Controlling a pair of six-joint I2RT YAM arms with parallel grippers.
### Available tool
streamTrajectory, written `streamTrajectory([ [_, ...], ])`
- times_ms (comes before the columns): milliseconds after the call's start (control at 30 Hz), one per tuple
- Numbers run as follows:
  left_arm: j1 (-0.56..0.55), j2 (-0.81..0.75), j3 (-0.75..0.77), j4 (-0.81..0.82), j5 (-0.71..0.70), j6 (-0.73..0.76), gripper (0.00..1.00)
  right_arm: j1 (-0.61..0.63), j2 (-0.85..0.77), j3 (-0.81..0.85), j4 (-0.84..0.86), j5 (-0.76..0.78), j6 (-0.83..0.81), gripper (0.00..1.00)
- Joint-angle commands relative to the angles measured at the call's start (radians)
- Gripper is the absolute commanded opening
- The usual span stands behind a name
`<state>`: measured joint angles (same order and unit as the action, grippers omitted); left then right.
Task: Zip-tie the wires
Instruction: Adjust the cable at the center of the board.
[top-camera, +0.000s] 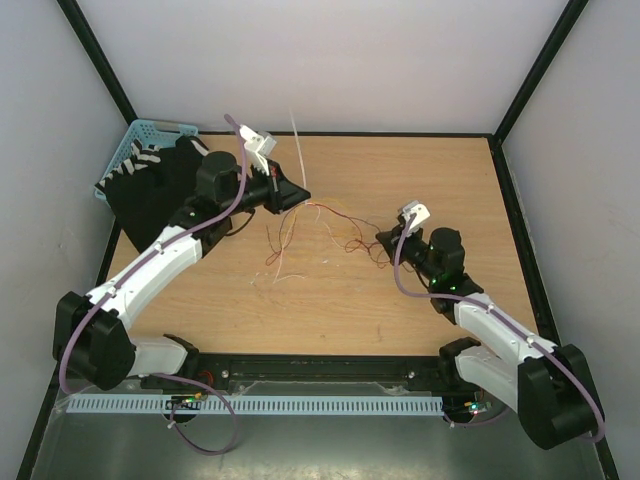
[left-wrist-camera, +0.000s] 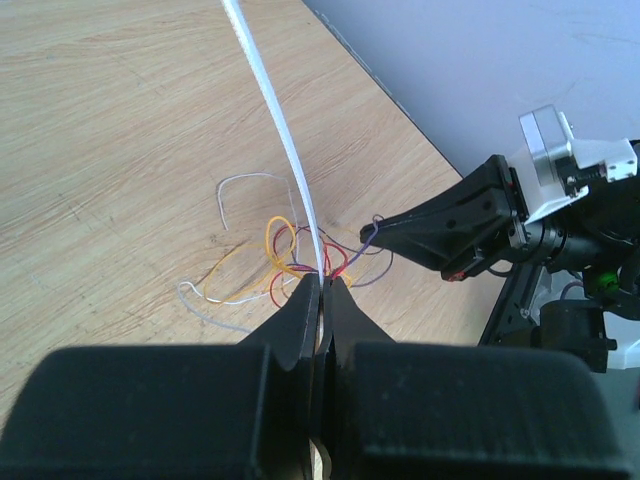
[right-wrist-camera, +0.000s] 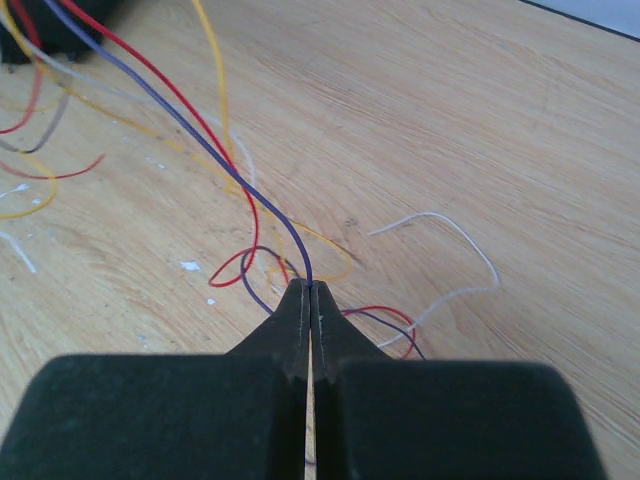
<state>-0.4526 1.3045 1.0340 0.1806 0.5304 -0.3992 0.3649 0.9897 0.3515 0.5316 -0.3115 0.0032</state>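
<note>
My right gripper is gripping the purple wire alone (right-wrist-camera: 296, 232) and my left gripper is holding the zip tie (top-camera: 299, 150). I keep pulling until the purple wire is stretched out.
The wires (top-camera: 322, 228) hang from my left gripper in a loose red, orange, purple and whitish tangle over the middle of the wooden table. My left gripper (top-camera: 299, 194) is at the tangle's left end, shut on the zip tie (top-camera: 297, 150), a white strip standing up from the jaws. In the left wrist view the zip tie (left-wrist-camera: 284, 130) rises from my shut gripper (left-wrist-camera: 325, 281) just above the wires (left-wrist-camera: 282, 252). My right gripper (top-camera: 383, 238) is at the tangle's right end. In the right wrist view it (right-wrist-camera: 310, 288) is shut on a purple wire (right-wrist-camera: 200, 128) that runs up and left.
A blue basket (top-camera: 128, 148) with dark items stands at the back left, partly hidden by a black sheet (top-camera: 150, 200) under the left arm. A white slotted rail (top-camera: 320, 405) runs along the near edge. Grey walls enclose the table.
</note>
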Motion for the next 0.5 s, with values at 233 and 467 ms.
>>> streamTrajectory([
  [233, 0.011, -0.025, 0.024, 0.004, 0.003, 0.018, 0.00, -0.078, -0.025, 0.001, -0.074, 0.107, 0.059, 0.00],
  [467, 0.014, -0.027, 0.023, 0.002, 0.005, 0.017, 0.00, -0.110, -0.012, 0.009, -0.112, 0.157, 0.086, 0.00],
])
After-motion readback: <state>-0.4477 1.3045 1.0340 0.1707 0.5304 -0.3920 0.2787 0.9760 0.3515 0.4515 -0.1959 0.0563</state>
